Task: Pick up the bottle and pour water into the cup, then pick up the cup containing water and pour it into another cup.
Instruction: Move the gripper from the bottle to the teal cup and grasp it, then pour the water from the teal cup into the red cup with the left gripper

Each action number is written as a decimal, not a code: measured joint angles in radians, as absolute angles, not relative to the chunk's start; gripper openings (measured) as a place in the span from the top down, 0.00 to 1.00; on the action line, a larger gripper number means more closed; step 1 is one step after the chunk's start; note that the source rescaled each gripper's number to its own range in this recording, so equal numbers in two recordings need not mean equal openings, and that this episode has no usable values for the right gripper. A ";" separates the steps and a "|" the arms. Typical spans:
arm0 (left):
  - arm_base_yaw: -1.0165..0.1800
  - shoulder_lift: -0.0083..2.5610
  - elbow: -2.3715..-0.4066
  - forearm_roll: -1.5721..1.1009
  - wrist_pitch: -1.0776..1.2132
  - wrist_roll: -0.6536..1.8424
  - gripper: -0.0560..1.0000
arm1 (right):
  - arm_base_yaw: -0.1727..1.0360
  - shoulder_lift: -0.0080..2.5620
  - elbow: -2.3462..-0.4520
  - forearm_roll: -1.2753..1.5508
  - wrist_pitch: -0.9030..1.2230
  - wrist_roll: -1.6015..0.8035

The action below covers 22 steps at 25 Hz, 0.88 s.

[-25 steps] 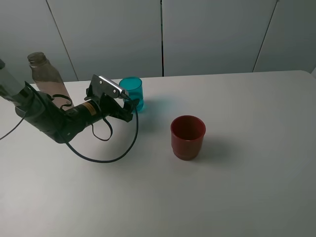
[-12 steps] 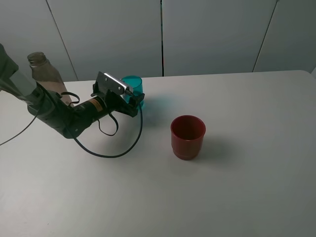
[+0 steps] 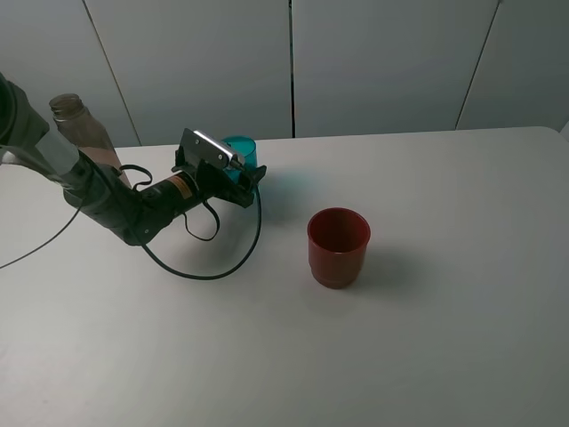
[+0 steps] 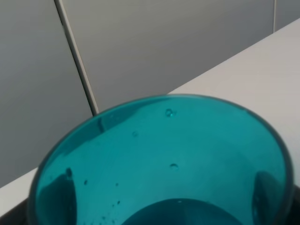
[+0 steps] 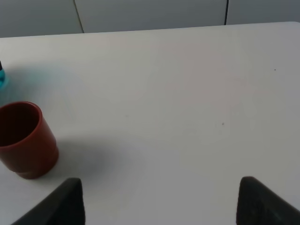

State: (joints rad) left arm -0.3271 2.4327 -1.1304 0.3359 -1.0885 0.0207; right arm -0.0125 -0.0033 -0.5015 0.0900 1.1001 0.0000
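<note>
The teal cup point(image 3: 241, 156) has droplets stuck to its inside above a curved waterline point(image 4: 182, 201), so clear water will run over the cup's rim when the robot tips it.
The teal cup point(image 3: 241, 152) stands at the back of the table, and my left gripper point(image 3: 248, 181) is open with a finger on either side of it. In the left wrist view the cup point(image 4: 164, 150) fills the picture. It has droplets on its inner wall, and the dark fingers point(image 4: 59, 194) show through both sides. The smoky bottle point(image 3: 78, 133) stands upright at the far left, behind the left arm. Right of centre stands the red cup point(image 3: 338, 246), apart from both grippers. My right gripper point(image 5: 161, 194) is open, high over bare table, with the red cup point(image 5: 26, 140) off to one side.
A black cable point(image 3: 209, 262) loops from the left arm onto the white table point(image 3: 444, 311). Grey wall panels point(image 3: 382, 62) stand right behind the table's back edge. A sliver of the teal cup point(image 5: 2, 77) shows at the edge of the right wrist view.
The left arm has stretched forward and to the right, so its open gripper now reaches around the teal cup. The cups and the bottle have stayed put.
</note>
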 joint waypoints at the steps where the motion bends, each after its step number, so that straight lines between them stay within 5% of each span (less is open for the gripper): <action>1: -0.327 2.433 -1.130 0.338 -1.087 0.017 0.00 | -0.012 -0.003 -0.501 0.090 1.100 0.000; 4: -0.327 2.433 -1.130 0.350 -1.087 0.011 0.01 | -0.012 -0.003 -0.501 0.090 1.100 0.000; 5: -0.327 2.433 -1.130 0.351 -1.084 0.011 0.11 | -0.012 -0.003 -0.501 0.090 1.100 0.000; 7: -0.327 2.433 -1.130 0.353 -1.083 0.009 0.72 | -0.012 -0.003 -0.501 0.090 1.100 0.000; 22: -0.327 2.433 -1.130 0.355 -1.082 0.026 0.77 | -0.012 -0.003 -0.501 0.090 1.100 0.000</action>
